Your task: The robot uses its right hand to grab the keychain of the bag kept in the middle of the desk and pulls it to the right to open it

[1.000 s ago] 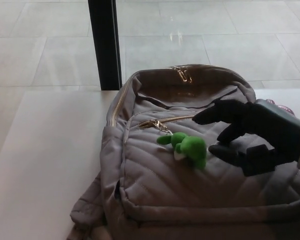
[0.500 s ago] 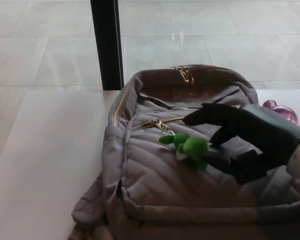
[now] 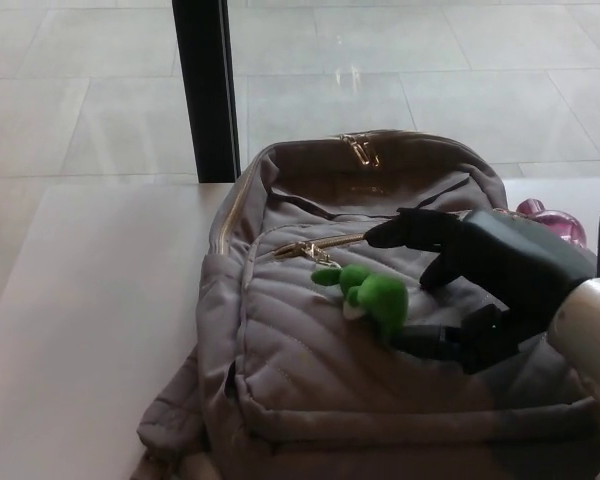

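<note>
The grey quilted backpack lies unheld (image 3: 310, 360) on the white desk, so the backpack will drag along slightly when I pull the green plush keychain (image 3: 372, 297).
A grey quilted backpack (image 3: 330, 380) lies flat on the white desk (image 3: 90, 330). A gold zipper (image 3: 315, 246) runs across its front pocket, with the pull at the left end. A green plush keychain (image 3: 372, 294) hangs from that pull and rests on the pocket. My right hand (image 3: 480, 285) comes in from the right, open. Its upper finger reaches over the zipper line just above the plush, and the thumb lies below and right of the plush, close to it. The plush sits at the mouth of the hand, not clasped. My left hand is out of sight.
A black vertical post (image 3: 202, 90) stands behind the desk at the upper left. A pink object (image 3: 552, 220) peeks out behind the bag at the right. A second gold zipper pull (image 3: 363, 150) sits at the bag's top. Tiled floor lies beyond.
My right hand has moved left toward the plush keychain, its fingers now around the plush's right side. The bag and keychain have stayed in place; the camera shifted slightly.
</note>
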Controlling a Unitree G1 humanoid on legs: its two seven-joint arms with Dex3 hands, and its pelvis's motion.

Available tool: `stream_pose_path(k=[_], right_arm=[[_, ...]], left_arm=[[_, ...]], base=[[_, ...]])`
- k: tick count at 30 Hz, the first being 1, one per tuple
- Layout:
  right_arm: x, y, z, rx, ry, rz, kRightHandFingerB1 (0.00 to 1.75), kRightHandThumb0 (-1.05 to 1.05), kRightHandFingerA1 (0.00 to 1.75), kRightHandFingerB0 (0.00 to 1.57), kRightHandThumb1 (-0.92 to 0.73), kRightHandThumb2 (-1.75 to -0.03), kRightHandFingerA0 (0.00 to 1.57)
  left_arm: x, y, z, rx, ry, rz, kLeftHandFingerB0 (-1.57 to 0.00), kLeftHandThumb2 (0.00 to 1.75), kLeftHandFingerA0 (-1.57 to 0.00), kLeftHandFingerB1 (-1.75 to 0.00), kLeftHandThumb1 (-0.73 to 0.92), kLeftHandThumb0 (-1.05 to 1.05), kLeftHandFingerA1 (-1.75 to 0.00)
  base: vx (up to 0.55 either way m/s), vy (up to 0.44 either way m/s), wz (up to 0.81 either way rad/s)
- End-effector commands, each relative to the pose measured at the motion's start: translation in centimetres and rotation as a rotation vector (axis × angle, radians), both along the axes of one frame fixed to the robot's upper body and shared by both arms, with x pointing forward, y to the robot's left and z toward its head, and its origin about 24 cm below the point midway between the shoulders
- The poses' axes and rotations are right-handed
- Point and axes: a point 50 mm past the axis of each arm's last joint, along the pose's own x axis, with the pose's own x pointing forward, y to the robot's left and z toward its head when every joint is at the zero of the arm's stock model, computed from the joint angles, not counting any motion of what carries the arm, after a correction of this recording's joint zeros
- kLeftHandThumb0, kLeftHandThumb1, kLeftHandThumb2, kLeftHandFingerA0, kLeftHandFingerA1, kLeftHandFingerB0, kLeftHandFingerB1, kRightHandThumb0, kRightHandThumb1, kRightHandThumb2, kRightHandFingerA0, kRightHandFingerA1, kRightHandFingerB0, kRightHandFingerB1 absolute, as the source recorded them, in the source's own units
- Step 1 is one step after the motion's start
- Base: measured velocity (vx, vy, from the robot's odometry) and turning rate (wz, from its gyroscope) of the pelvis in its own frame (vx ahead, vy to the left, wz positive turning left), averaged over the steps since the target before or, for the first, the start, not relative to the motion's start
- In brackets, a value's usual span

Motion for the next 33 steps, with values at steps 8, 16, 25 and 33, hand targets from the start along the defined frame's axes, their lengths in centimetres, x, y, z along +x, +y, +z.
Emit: stream_pose_path(k=[8,16,25,33], right_arm=[[0.2,0.1,-1.8,-0.045,0.092,-0.028,0.37,-0.81,0.97,0.26,-0.59,-0.59,0.78],[0.2,-1.1,-3.0,-0.082,0.099,-0.134,0.46,-0.25,1.32,0.69,-0.70,-0.76,1.11],[-0.1,-0.4,-3.1,-0.087,0.047,-0.098,0.73,-0.27,1.69,0.99,-0.58,-1.00,0.96],[-0.3,0.6,-2.9,-0.018,0.012,-0.059,0.94,-0.27,1.70,0.99,-0.55,-1.10,0.95]], left_arm=[[0.0,0.1,0.0,0.003,-0.015,0.033,-0.53,0.75,-0.62,-0.46,0.92,-0.77,-0.55],[0.0,0.2,0.1,0.001,-0.016,0.034,-0.54,0.76,-0.65,-0.46,0.92,-0.78,-0.58],[0.0,0.2,0.1,-0.010,-0.028,0.040,-0.54,0.77,-0.64,-0.47,0.92,-0.79,-0.58],[0.2,0.0,0.0,-0.002,-0.025,0.050,-0.52,0.81,-0.66,-0.47,0.92,-0.82,-0.61]], base=[[0.00,0.000,0.00],[0.00,0.000,0.00],[0.00,0.000,0.00],[0.00,0.000,0.00]])
